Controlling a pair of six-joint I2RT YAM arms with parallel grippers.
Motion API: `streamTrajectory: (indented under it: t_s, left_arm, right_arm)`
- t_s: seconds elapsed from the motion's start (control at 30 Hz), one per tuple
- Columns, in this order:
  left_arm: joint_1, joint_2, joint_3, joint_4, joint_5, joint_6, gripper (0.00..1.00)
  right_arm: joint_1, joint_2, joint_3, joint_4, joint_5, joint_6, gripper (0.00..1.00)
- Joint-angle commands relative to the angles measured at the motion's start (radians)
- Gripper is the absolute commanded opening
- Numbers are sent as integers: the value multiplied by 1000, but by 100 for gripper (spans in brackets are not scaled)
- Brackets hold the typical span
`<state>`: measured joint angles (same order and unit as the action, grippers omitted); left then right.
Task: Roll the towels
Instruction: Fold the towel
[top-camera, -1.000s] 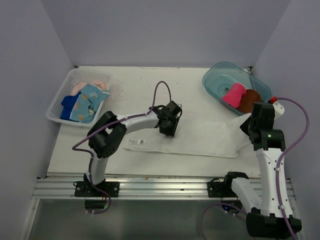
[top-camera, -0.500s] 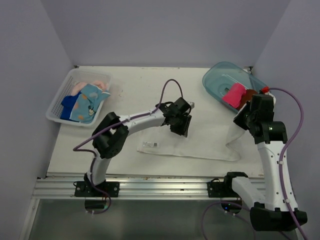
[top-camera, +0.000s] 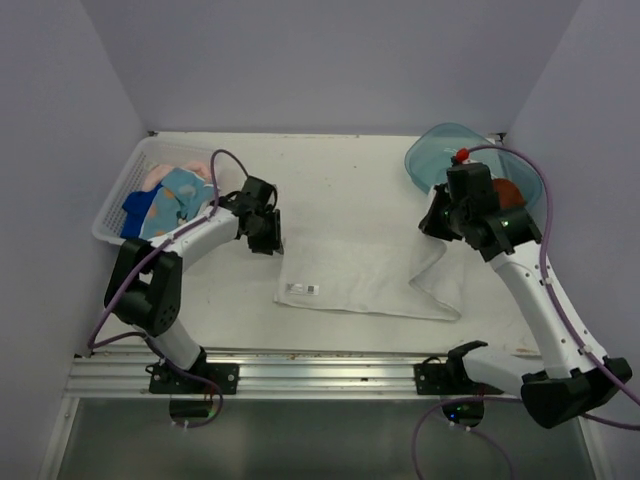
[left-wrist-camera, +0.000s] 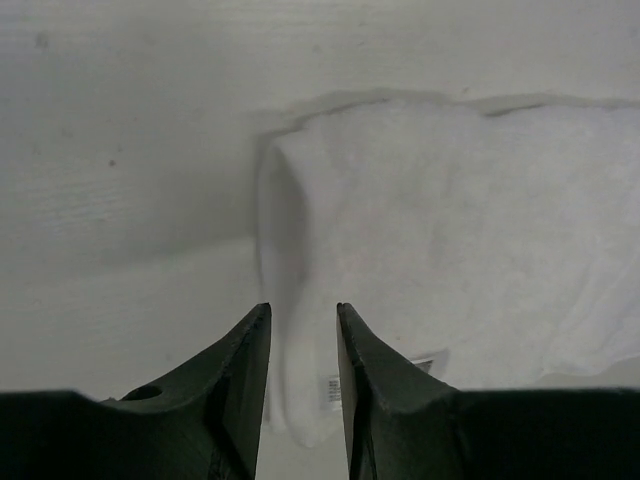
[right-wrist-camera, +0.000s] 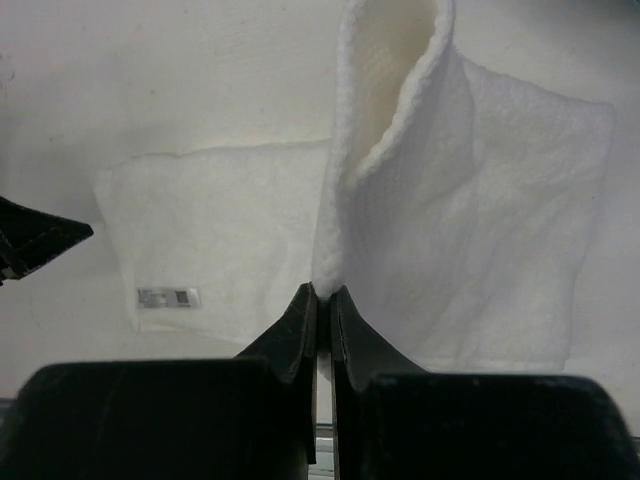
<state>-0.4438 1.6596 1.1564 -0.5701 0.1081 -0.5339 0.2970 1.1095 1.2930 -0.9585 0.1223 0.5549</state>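
Observation:
The towel's label end (top-camera: 289, 277) lies flat and the towel's lifted edge (right-wrist-camera: 337, 235) is in my right gripper, so I should keep folding across until the edge meets that end.
A white towel (top-camera: 350, 272) lies flat in the middle of the table, its label (top-camera: 303, 290) at the near left corner. My right gripper (top-camera: 437, 228) is shut on the towel's right edge and holds it lifted, so that end stands up in a fold (right-wrist-camera: 450, 190) in front of the shut gripper (right-wrist-camera: 322, 290). My left gripper (top-camera: 262, 238) is open and empty, low over the towel's left end (left-wrist-camera: 300, 230), which shows in the gap of the gripper (left-wrist-camera: 303, 310).
A white lattice basket (top-camera: 112, 222) at the far left holds a light blue printed towel (top-camera: 178, 200), a royal blue one (top-camera: 138, 212) and a peach one (top-camera: 165, 172). A teal tub (top-camera: 428, 158) at the far right holds a brown towel (top-camera: 508, 190), partly behind my right arm.
My left gripper has moved left from the towel's middle to its left end. My right gripper has carried the towel's right edge up and to the left, folding that end over.

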Motion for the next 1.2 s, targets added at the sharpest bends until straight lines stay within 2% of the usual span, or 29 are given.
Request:
streamTrajectory:
  t_s: [0.0,0.23,0.6,1.17]
  left_arm:
    - [66,-44,-61,-22,-34,32,35]
    - [71,-23,-142,16,4,29,28]
    - [71,2,-216,98,77,-6,26]
    - [71,20,-248,154,130,-29,24]
  right_arm:
    - [82,39,80,23,25,-16,0]
    - [252,160,155,21,76,31,0]
    - [508,388,279,37,151,106,0]
    - [643,681,445,46,171,148,0]
